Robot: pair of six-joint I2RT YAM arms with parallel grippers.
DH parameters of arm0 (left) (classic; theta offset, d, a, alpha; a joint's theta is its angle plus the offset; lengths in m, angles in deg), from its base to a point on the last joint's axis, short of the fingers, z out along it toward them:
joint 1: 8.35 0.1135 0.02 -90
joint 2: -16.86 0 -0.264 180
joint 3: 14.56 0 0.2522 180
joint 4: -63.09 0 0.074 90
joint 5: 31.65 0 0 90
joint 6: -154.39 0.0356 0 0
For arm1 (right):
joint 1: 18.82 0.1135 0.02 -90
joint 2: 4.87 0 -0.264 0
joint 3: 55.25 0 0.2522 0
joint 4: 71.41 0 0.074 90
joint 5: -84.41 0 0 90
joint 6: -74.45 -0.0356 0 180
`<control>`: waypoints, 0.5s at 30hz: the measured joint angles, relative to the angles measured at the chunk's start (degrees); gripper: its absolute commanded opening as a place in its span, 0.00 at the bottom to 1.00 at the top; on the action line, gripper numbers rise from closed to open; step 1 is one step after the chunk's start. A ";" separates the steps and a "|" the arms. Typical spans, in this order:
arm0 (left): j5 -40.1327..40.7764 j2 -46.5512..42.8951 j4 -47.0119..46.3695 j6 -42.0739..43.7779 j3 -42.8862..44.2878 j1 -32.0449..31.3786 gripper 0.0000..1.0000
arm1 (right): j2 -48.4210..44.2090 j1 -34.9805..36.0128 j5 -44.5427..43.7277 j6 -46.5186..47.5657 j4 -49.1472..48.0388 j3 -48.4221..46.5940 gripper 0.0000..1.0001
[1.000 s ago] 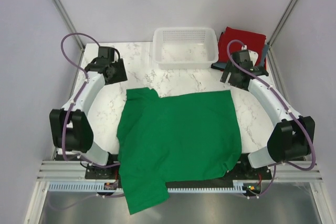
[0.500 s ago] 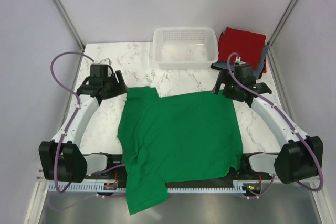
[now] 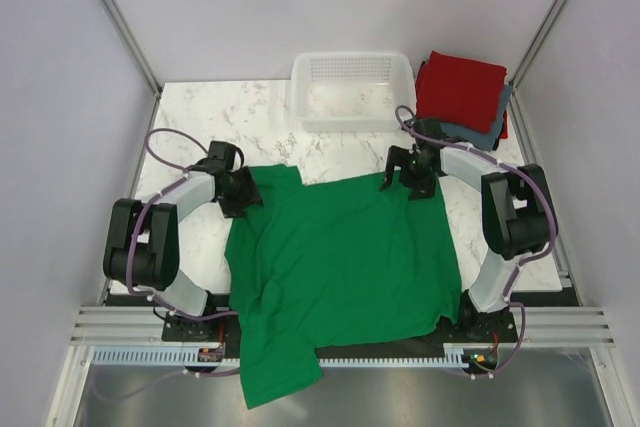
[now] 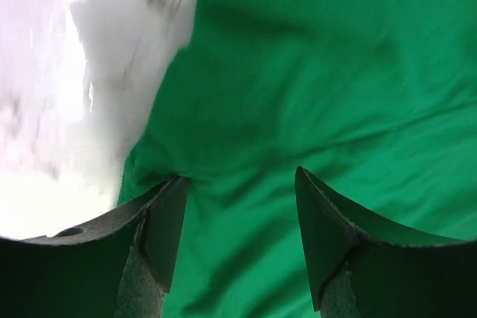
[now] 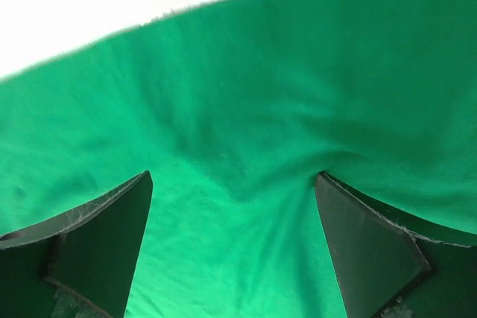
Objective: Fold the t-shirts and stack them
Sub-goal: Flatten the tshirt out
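Note:
My left gripper is due to come back and pinch the hanging cloth [image 3: 268,349], because part of the green t-shirt hangs over the table's near edge [image 3: 285,359]. It should bring the cloth onto the table before folding.
A bright green t-shirt [image 3: 340,267] lies spread on the marble table, its lower left part hanging over the near edge. My left gripper [image 3: 243,195] is open, pressed down on the shirt's far left corner; the cloth fills the left wrist view [image 4: 313,94] between the fingers. My right gripper [image 3: 408,182] is open, pressed on the shirt's far right edge, with green cloth [image 5: 246,147] between its fingers. A folded red t-shirt [image 3: 462,90] lies on a folded grey-blue t-shirt [image 3: 483,133] at the back right.
A white mesh plastic basket [image 3: 352,90] stands at the back middle of the marble table [image 3: 200,127]. Frame posts and grey walls close in the sides.
Both arms have swung inward and down from the table's back corners. Both open grippers now rest on the green shirt's far corners. The shirt has barely moved.

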 measured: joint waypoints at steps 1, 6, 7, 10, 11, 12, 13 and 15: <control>-0.09 1.07 -1.46 -0.24 1.03 0.07 0.67 | 1.57 -0.37 0.55 0.02 -0.04 -1.90 0.98; -1.25 10.49 -2.67 -1.18 10.86 0.07 0.67 | 9.01 -2.97 4.07 -0.72 -0.55 -11.06 0.98; -1.33 12.61 -2.60 -1.18 13.60 0.02 0.66 | 10.54 -3.67 4.68 -0.92 -0.61 -13.20 0.98; -1.31 19.30 -1.97 -1.14 22.36 -0.02 0.66 | 14.56 -5.51 5.42 -1.64 -0.35 -18.86 0.98; -1.18 21.55 -1.44 -1.11 25.40 -0.02 0.66 | 15.61 -5.99 5.20 -1.73 -0.48 -20.37 0.98; -1.18 23.82 -0.98 -1.11 28.68 -0.02 0.66 | 16.52 -6.51 4.87 -1.88 -0.50 -21.81 0.98; -1.05 25.75 -0.02 -0.98 31.76 -0.02 0.66 | 17.18 -6.93 4.26 -1.97 -0.59 -22.93 0.98; -0.63 29.55 1.05 -0.61 37.53 -0.02 0.66 | 17.86 -7.74 2.58 -1.99 -0.70 -24.20 0.98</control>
